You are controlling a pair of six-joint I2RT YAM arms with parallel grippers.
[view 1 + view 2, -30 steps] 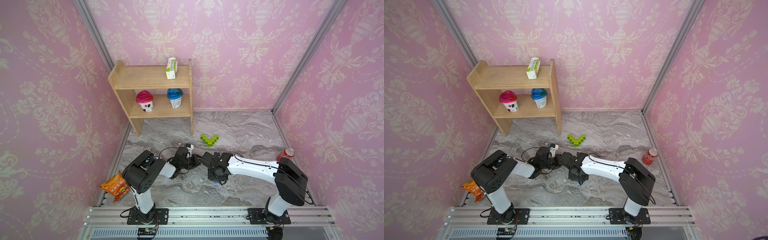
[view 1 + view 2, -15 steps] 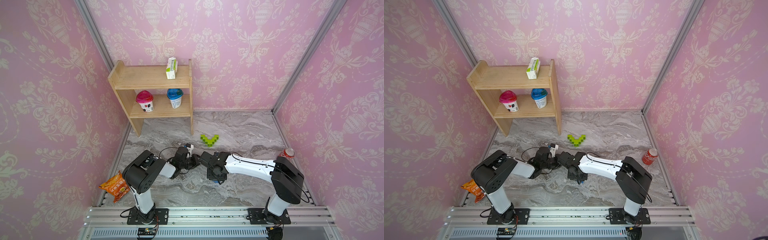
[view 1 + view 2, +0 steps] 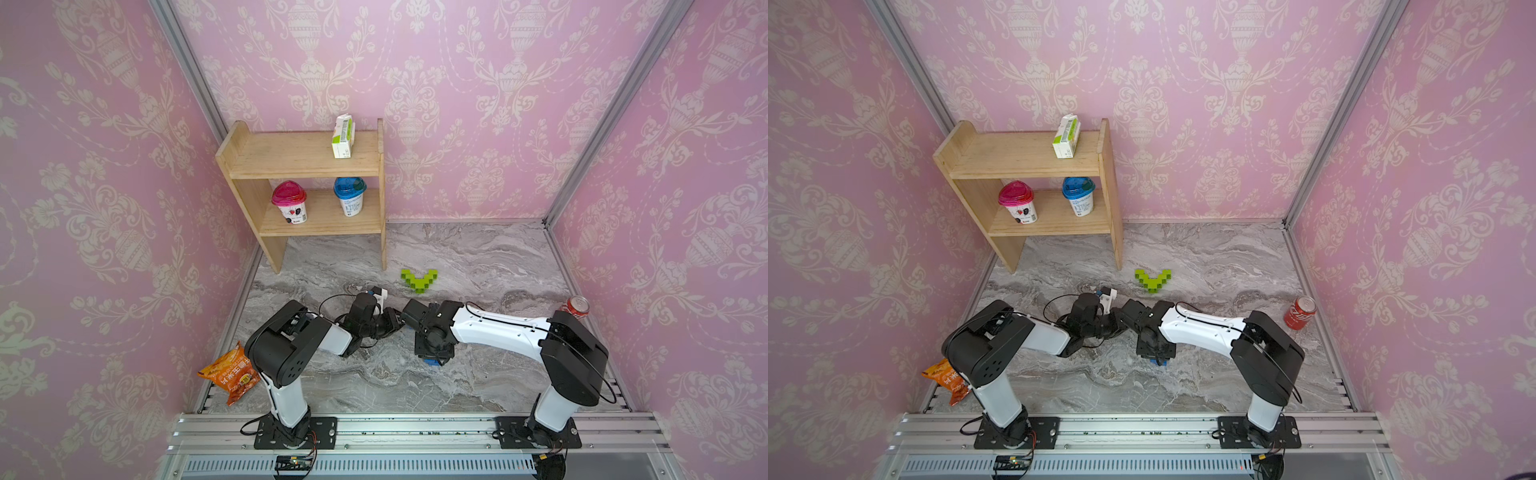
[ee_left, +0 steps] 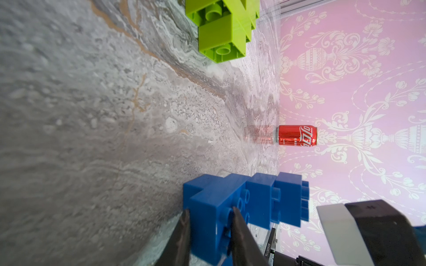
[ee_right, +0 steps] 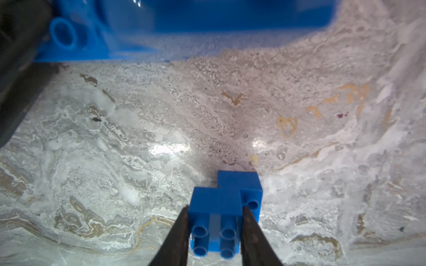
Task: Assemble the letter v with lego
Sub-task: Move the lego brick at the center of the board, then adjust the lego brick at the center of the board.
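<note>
The small blue piece point(image 3: 431, 361) hangs low over open marble point(image 3: 409, 356), clear of the blue chain. My right gripper should keep setting it down until it rests, then release it.
A finished lime-green lego V point(image 3: 419, 280) point(image 3: 1152, 279) lies flat on the marble floor, and shows close up in the left wrist view point(image 4: 226, 30). My left gripper point(image 4: 211, 221) is shut on the end brick of a stepped chain of blue lego point(image 4: 253, 200), held low over the floor. In both top views the left gripper point(image 3: 395, 324) point(image 3: 1119, 322) sits nose to nose with the right wrist. My right gripper point(image 5: 215, 214) points down, shut on a small blue lego piece of two offset bricks point(image 5: 226, 200) point(image 3: 432, 362). The left's blue chain point(image 5: 184, 27) looms blurred just beyond it.
A red soda can point(image 3: 575, 305) point(image 4: 297, 135) stands by the right wall. A wooden shelf point(image 3: 307, 166) at the back left holds two cups and a carton. An orange snack bag point(image 3: 232, 374) lies at the front left. Pink walls close in three sides.
The right arm has edged a little to the left, toward the left gripper. The left arm has stayed put, and both grips are unchanged.
</note>
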